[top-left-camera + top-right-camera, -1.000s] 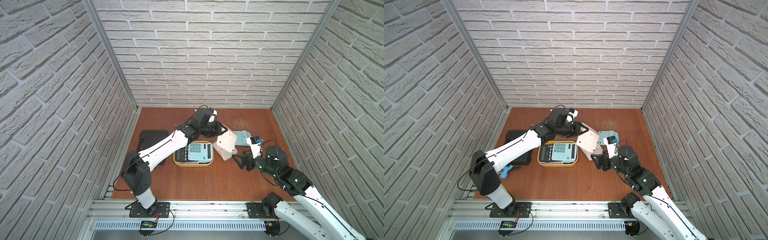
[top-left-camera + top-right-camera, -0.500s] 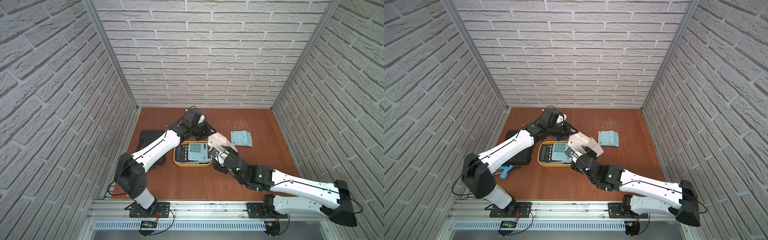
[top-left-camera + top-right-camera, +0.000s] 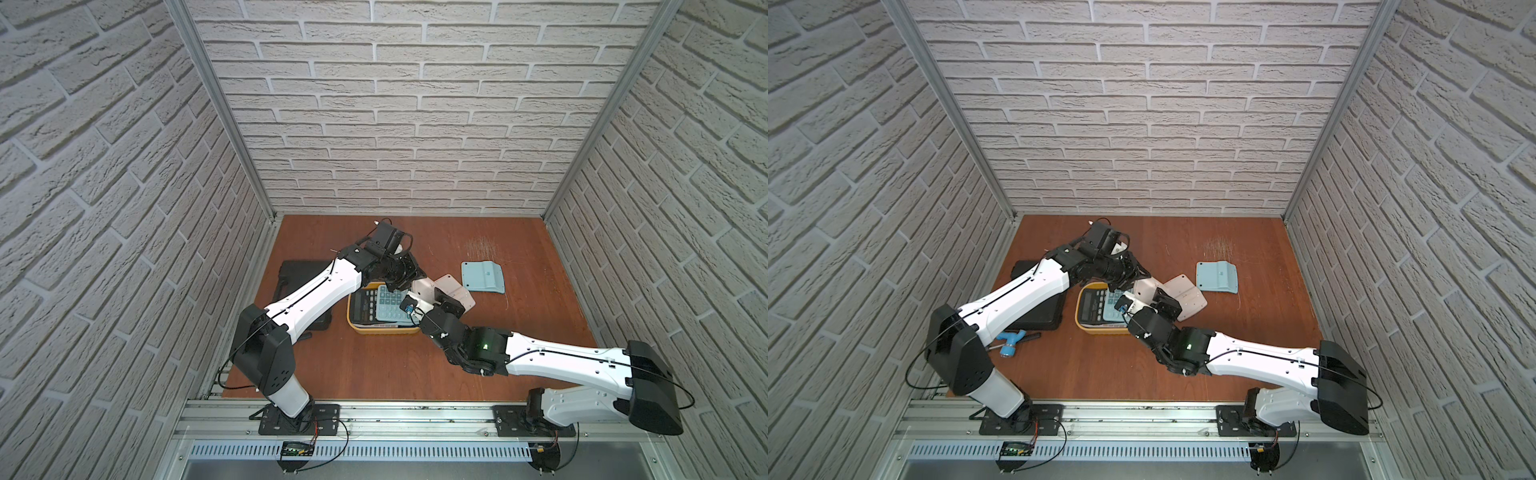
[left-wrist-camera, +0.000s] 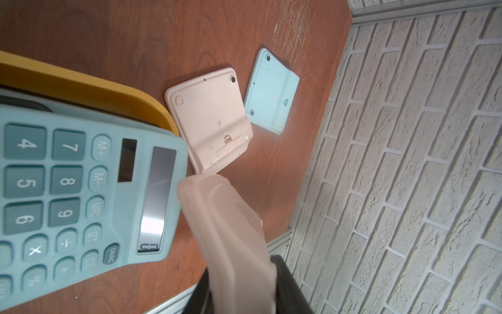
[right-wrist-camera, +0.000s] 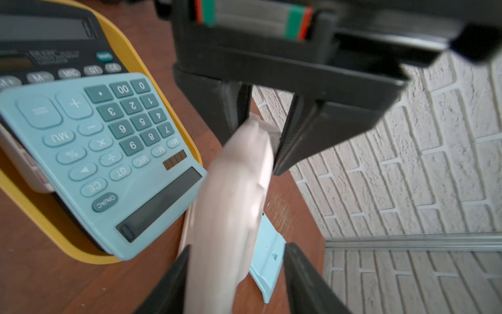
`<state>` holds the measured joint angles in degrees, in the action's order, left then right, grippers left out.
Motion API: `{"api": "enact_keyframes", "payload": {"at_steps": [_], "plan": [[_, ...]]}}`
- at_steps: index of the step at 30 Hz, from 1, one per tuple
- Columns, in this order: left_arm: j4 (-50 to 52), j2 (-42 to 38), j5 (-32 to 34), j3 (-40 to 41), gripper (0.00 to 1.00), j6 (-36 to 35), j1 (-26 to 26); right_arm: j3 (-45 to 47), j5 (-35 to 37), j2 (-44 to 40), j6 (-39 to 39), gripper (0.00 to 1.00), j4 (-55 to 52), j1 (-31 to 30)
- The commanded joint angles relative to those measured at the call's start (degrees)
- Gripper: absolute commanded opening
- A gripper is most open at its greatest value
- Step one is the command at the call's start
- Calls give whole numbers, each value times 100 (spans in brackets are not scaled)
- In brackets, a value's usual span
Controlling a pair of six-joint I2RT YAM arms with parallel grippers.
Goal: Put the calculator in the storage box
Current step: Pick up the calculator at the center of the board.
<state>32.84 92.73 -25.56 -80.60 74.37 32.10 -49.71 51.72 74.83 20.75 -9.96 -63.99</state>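
The robot's left gripper has the pink calculator's back [image 3: 424, 289] facing up, so next the right gripper takes the calculator's near end [image 5: 215, 261] and turns the keys up before boxing it.
The yellow storage box [image 3: 382, 331] [image 5: 173, 108] holds a black calculator [image 3: 362, 305] with a light-blue calculator [image 3: 390, 308] [image 4: 81, 190] leaning on top of it. At the box's right end my left gripper [image 3: 409, 276] [image 4: 241, 282] is shut on a pink calculator [image 4: 225, 231] [image 5: 233, 204], held on edge. My right gripper [image 3: 432, 297] [image 5: 239, 246] straddles the near end of the same calculator. One finger touches it; a gap shows beside the other finger [image 5: 298, 269].
A second pink calculator [image 3: 457, 293] and a light-blue one [image 3: 482, 277] lie face down right of the box. A black case [image 3: 299, 270] sits to the left under my left arm, with a blue-handled tool [image 3: 1009, 343] in front of it.
My right arm swung in from the right to the pink calculator and its jaws narrowed around it. My left gripper carried that calculator leftward, closer to the box.
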Motion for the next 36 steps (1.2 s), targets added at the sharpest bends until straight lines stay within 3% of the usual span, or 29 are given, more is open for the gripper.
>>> {"api": "enact_keyframes", "payload": {"at_steps": [1,3,7,9,13,18,24,26,31,36], "plan": [[104,35,44,-220,4,71,-34,-209,312,57,-31,35,219,-17],[100,35,86,-233,11,68,-35,-261,313,51,-108,22,153,-17],[84,-22,190,-302,37,-59,-44,-345,452,34,-326,3,6,1],[91,-75,288,-335,52,-150,-62,-370,469,-7,-485,3,-119,39],[159,-312,647,-343,98,-452,-158,-415,227,-255,-1106,3,-548,259],[224,-869,1246,-64,98,-880,-448,-404,-756,-928,-2080,3,-1158,861],[-129,-1637,1539,558,98,-1812,-695,-244,-3349,-1797,-3382,3,-1527,2400],[-392,-1805,1335,839,98,-2103,-772,-200,-4343,-1930,-3737,3,-1511,2937],[-1050,-1846,92,1455,98,-2489,-1008,-162,-6888,-1870,-4708,3,-1173,4224],[-2190,-1854,-1046,2175,98,-2295,-1070,255,-9180,-1556,-6136,3,176,5231]]}}
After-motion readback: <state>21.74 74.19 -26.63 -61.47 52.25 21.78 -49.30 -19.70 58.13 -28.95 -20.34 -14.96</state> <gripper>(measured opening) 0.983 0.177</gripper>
